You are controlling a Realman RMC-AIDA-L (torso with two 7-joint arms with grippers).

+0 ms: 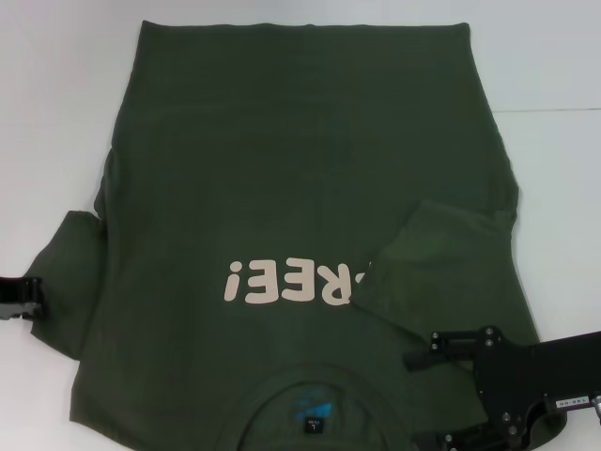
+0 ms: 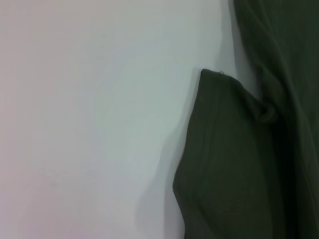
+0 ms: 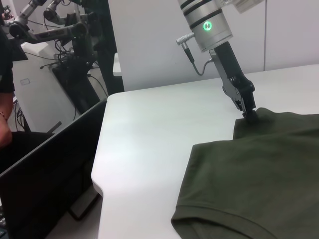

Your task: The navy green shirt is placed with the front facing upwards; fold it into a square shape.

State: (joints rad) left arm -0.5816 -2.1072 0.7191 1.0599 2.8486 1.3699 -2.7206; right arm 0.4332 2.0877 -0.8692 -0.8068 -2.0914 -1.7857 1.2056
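The sleeve at my left gripper is partly tucked under the shirt's side. My left gripper should pull its outer edge away to spread it before folding.
The navy green shirt lies flat, front up, on the white table, collar toward me and the pale "FREE!" print upside down. Its right sleeve is folded inward over the chest and covers the start of the print. My right gripper hovers open over the shirt's near right shoulder, holding nothing. My left gripper sits at the outer edge of the left sleeve, which is still partly tucked under the shirt's body. In the right wrist view the left gripper touches the sleeve's corner. The left wrist view shows that sleeve, the side of the shirt's body and bare table.
The white table extends bare to the left of and beyond the shirt. Off the table's left side stand a dark bin and other robot equipment; a person's arm shows there.
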